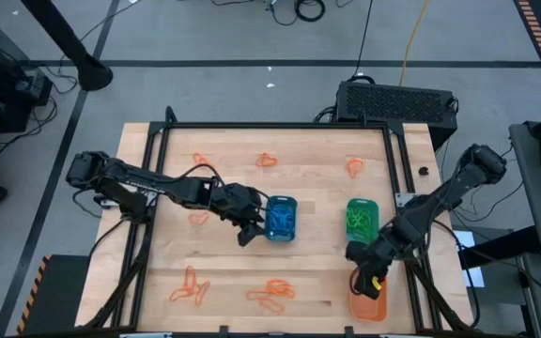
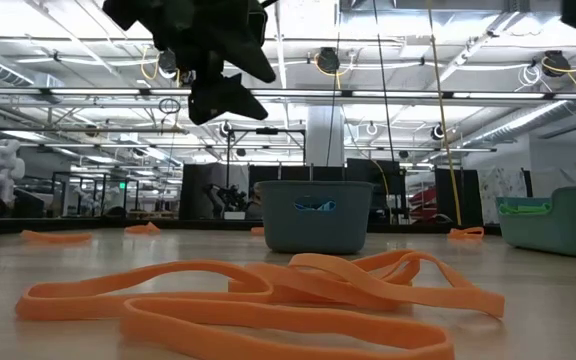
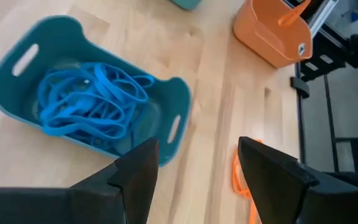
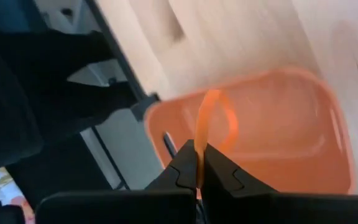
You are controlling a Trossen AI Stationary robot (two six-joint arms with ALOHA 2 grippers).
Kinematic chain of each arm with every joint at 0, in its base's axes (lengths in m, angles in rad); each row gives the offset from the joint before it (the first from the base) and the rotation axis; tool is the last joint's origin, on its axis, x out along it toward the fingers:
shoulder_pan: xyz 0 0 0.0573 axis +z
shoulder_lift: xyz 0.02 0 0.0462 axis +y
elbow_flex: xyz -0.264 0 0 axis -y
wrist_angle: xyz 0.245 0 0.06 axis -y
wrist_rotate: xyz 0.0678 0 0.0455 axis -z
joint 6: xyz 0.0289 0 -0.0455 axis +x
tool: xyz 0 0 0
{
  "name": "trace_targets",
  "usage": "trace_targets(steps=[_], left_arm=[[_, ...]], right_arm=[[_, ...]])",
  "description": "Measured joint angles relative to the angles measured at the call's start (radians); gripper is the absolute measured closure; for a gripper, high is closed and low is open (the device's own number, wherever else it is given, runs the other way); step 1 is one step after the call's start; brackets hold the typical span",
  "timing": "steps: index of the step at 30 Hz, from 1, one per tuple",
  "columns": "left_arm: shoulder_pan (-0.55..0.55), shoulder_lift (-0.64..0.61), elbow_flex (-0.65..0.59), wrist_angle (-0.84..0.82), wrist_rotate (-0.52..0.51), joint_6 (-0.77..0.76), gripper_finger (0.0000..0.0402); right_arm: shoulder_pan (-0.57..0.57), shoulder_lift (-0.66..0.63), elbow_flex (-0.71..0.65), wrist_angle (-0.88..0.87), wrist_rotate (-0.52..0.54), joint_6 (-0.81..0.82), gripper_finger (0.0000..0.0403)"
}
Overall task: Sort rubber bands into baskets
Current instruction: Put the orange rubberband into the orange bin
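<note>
The far orange rubber band [image 1: 266, 160] is away from the orange basket, so next my left gripper picks it up and hands it to my right gripper above the blue basket [image 1: 281, 218].
My left gripper [image 1: 250, 233] stands open just left of the blue basket [image 1: 282, 218], well above the table and higher than the basket's rim. That basket [image 3: 86, 93] holds a tangle of blue rubber bands [image 3: 89, 99]. Over the orange basket [image 1: 368, 302] at the near right, my right gripper [image 1: 372, 278] is shut on an orange rubber band [image 4: 213, 121] and points steeply down. The green basket [image 1: 362, 218] with green bands stands on the table right of the blue basket, behind the orange one. In the low view my left gripper [image 2: 213, 70] hangs left of the blue basket [image 2: 313, 215]. My right gripper pinches the orange rubber band [image 4: 199, 155] between its two fingertips, slanting down from above. The rest of the band stands out past the fingertips as a narrow loop [image 4: 219, 115]. It is lifted clear, over the inside of the orange basket [image 4: 291, 137].
Loose orange bands lie on the wooden table: three near the far edge [image 1: 266, 160], one at the left [image 1: 198, 218], two heaps near the front [image 1: 272, 293]. A black frame [image 1: 270, 125] borders the table.
</note>
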Motion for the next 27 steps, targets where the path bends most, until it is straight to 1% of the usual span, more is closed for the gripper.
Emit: trace_targets(steps=[7,11,13,16,24,26,27], left_arm=[[0.040,0.000,0.000,0.004,0.000,0.034,0.0175],[0.062,0.000,0.000,0.005,0.000,0.041,0.0175],[0.073,0.000,0.000,0.006,-0.002,0.048,0.0175],[0.090,0.000,0.000,0.006,-0.013,0.053,0.0175],[0.122,0.000,0.000,0.005,-0.011,0.076,0.0175],[0.131,0.000,0.000,0.005,-0.019,0.085,0.0175],[0.138,0.000,0.000,0.005,-0.039,0.084,0.0175]], right_arm=[[0.071,0.050,-0.051,-0.002,0.013,0.122,0.0402],[0.078,0.071,-0.064,-0.004,0.032,0.166,0.0401],[0.078,0.074,-0.064,-0.003,0.026,0.179,0.0393],[0.078,0.075,-0.064,-0.003,0.010,0.206,0.0370],[0.078,0.075,-0.064,-0.053,-0.099,0.245,0.0285],[0.078,0.075,-0.064,-0.044,-0.104,0.236,0.0266],[0.078,0.075,-0.064,-0.033,-0.103,0.231,0.0258]])
